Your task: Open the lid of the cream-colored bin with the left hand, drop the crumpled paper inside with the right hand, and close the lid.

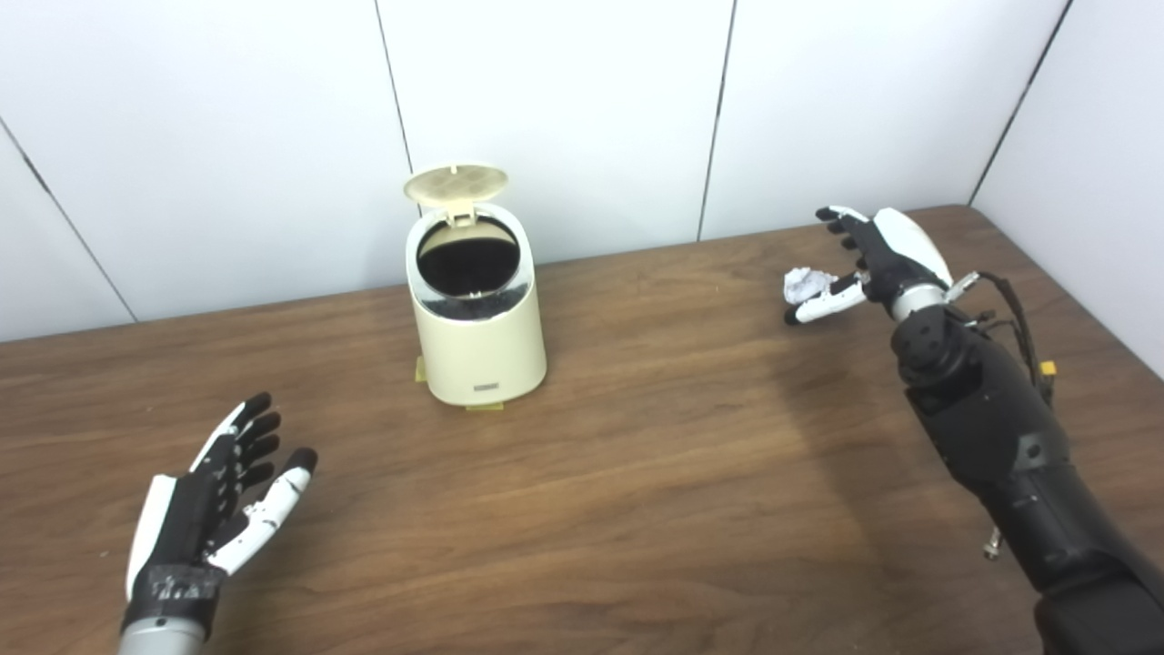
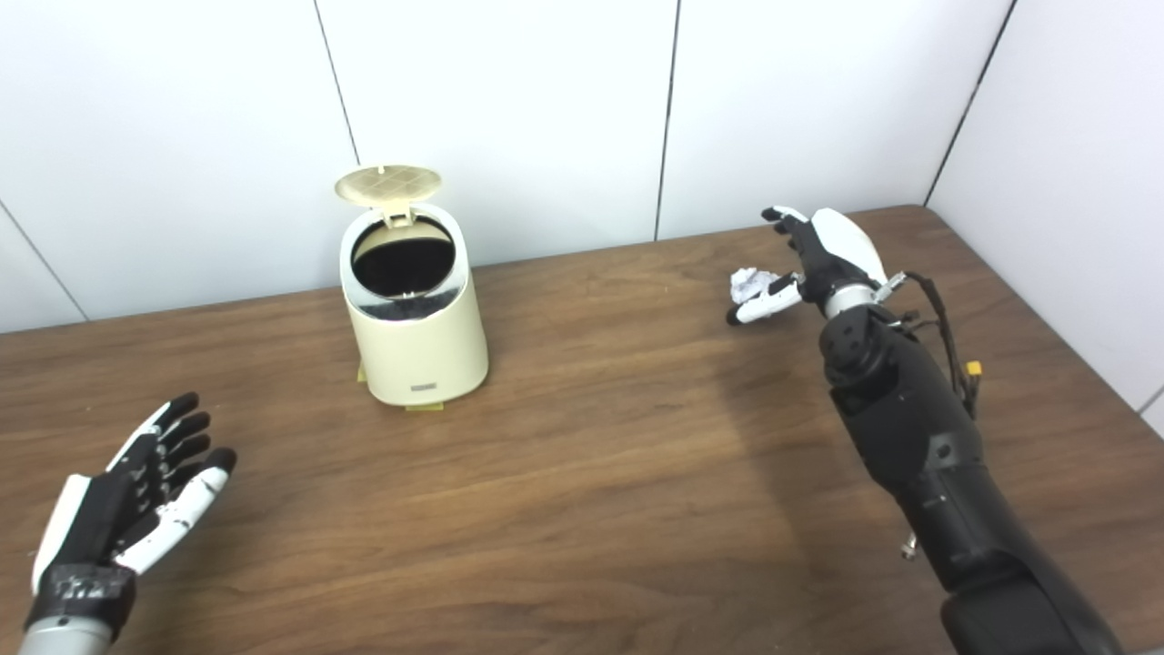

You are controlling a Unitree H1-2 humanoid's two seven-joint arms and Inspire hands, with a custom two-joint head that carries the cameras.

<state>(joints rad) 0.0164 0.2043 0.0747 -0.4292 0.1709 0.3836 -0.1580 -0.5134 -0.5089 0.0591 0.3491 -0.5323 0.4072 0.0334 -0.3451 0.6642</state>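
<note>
The round lid (image 1: 455, 184) is upright on its back hinge (image 1: 460, 213) with the robot's left hand away, so it should stay open when the robot drops the crumpled paper inside.
The cream-colored bin (image 1: 477, 337) stands on the table, left of centre, near the back. Its round lid (image 1: 456, 183) is swung up and open, showing the dark inside. The crumpled white paper (image 1: 804, 283) lies on the table at the back right. My right hand (image 1: 878, 259) is open right beside the paper, its thumb below it and its fingers reaching past it, not closed on it. My left hand (image 1: 218, 500) is open and empty at the front left, well short of the bin.
The brown wooden table (image 1: 637, 473) runs to a white panelled wall (image 1: 564, 109) behind the bin. The table's right edge passes close to my right arm (image 1: 1000, 455). A small yellow piece (image 1: 485, 406) shows under the bin's base.
</note>
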